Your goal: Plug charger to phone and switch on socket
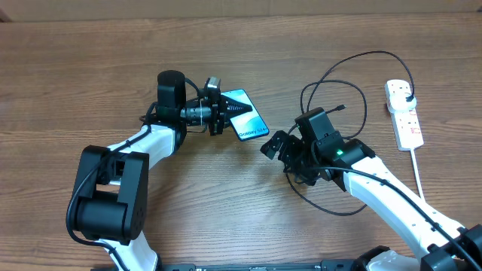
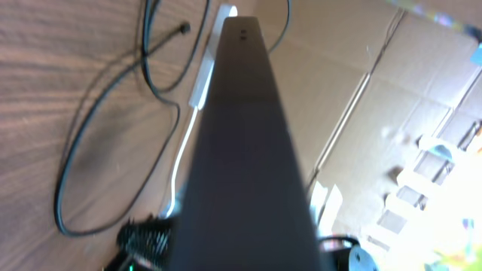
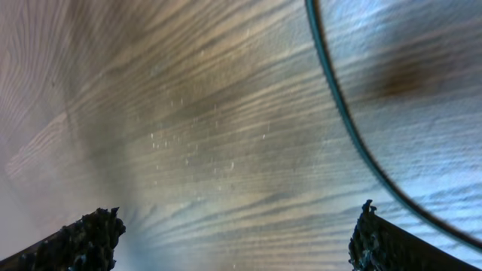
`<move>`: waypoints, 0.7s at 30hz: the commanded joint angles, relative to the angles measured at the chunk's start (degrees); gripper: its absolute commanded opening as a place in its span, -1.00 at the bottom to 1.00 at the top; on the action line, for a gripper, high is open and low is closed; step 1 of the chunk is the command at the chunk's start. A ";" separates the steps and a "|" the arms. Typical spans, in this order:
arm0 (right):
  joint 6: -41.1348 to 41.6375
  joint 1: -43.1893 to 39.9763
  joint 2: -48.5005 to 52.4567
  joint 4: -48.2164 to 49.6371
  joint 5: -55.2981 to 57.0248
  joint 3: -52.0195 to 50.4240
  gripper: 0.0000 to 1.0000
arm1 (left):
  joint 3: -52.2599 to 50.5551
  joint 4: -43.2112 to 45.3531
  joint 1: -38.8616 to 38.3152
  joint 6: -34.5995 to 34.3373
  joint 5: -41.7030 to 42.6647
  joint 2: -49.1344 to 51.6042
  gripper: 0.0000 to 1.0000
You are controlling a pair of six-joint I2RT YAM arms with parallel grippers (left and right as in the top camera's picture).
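My right gripper is open, and the charger's connector tip [image 1: 340, 108] lies clear of the cable loops. The gripper should go on going there until its fingers close just behind the connector tip [image 1: 331, 111].
The phone [image 1: 246, 114], teal screen lit, is held at its left end by my left gripper [image 1: 224, 113], which is shut on it. In the left wrist view the phone [image 2: 237, 150] fills the middle as a dark slab seen edge-on and hides the jaws. The charger [image 1: 369, 53] is a thin black cable looping over the table, its connector tip [image 1: 343, 108] lying free and its plug [image 1: 407, 93] in the white socket [image 1: 407, 120]. My right gripper [image 1: 273, 144] stands open just right of the phone, over bare wood [image 3: 237, 226], with the charger [image 3: 339, 98] curving past its right finger.
The socket's white cord [image 1: 419, 173] runs toward the front right beside my right arm. Cardboard walls [image 2: 376, 90] stand behind the table. The charger's lower loop [image 1: 331, 211] lies under my right arm.
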 commanded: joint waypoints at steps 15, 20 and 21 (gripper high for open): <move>-0.48 -0.33 0.22 1.75 10.93 1.49 1.00 | 1.44 0.42 -1.36 0.26 6.93 0.13 -0.92; -0.48 -2.45 0.22 -1.07 11.61 1.49 1.00 | 1.44 0.42 -1.38 0.22 6.93 0.13 -0.91; -0.50 -3.08 0.22 -2.03 11.96 1.49 1.00 | 1.44 0.42 -1.38 0.22 6.93 0.13 -0.92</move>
